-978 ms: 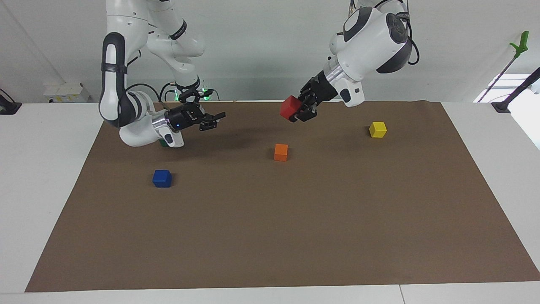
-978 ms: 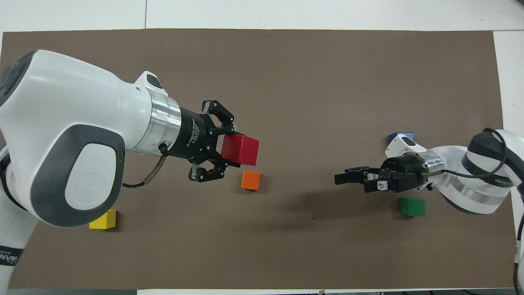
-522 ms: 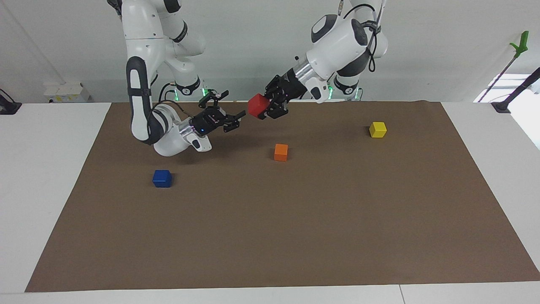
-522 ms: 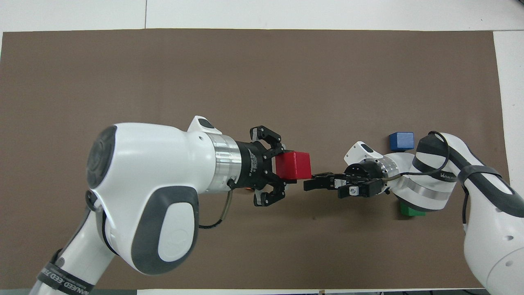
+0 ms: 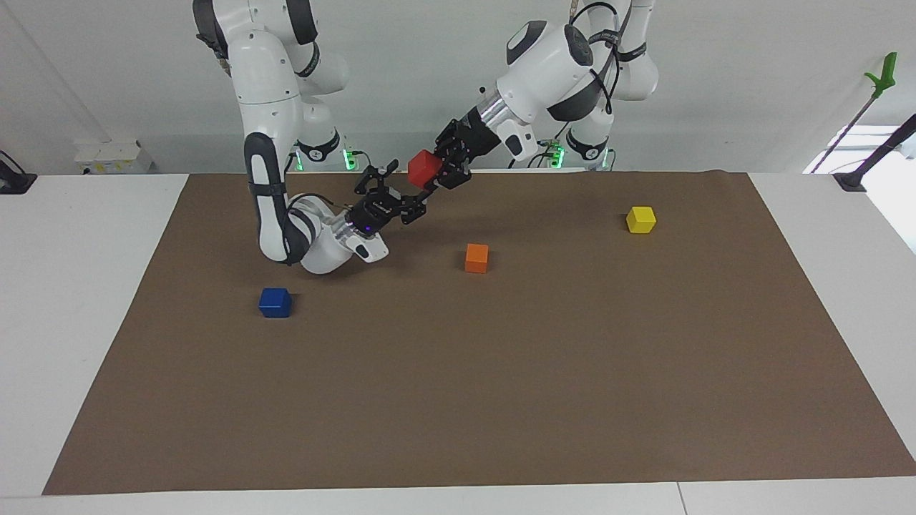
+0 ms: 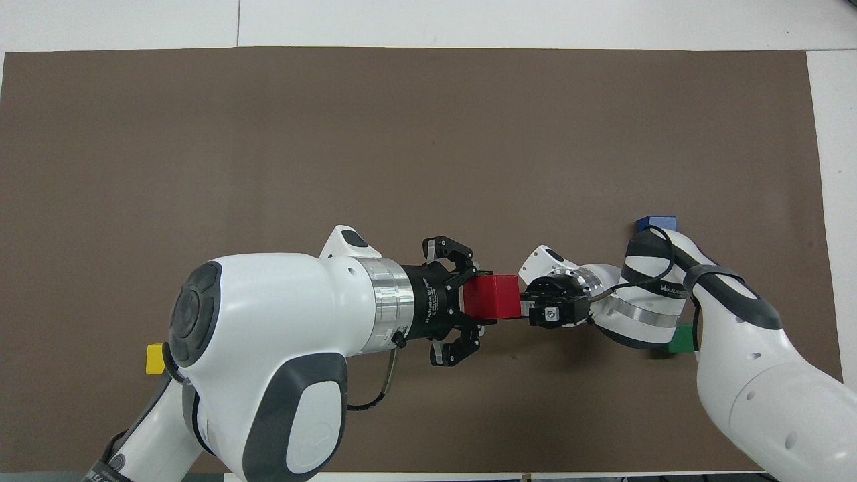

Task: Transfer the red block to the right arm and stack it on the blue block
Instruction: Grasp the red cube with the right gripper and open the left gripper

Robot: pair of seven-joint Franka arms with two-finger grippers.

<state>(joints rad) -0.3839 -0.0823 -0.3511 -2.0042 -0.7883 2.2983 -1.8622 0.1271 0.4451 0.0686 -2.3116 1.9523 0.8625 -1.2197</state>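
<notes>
Next, I take the red block's loose end (image 6: 511,296) with my right gripper before my left gripper opens, because my left gripper is holding the red block far from the blue block (image 5: 275,302).
The red block (image 5: 424,166) is up in the air, held in my left gripper (image 5: 435,172), which is shut on it over the part of the mat near the robots. In the overhead view the red block (image 6: 492,296) sits between my left gripper (image 6: 483,298) and my right gripper (image 6: 526,310). My right gripper (image 5: 408,184) is open and points up at the block, its fingers close beside and under it; I cannot tell whether they touch. The blue block (image 5: 275,302) lies on the mat toward the right arm's end, half hidden by the right arm in the overhead view (image 6: 657,221).
An orange cube (image 5: 476,257) lies mid-mat, hidden under my left gripper in the overhead view. A yellow cube (image 5: 641,219) lies toward the left arm's end. A green cube (image 6: 681,339) shows partly under the right arm. The brown mat (image 5: 501,393) covers the table.
My left gripper has carried the red block toward the right arm's end and a little lower. My right gripper has moved in and tilted up until its open fingers are at the block.
</notes>
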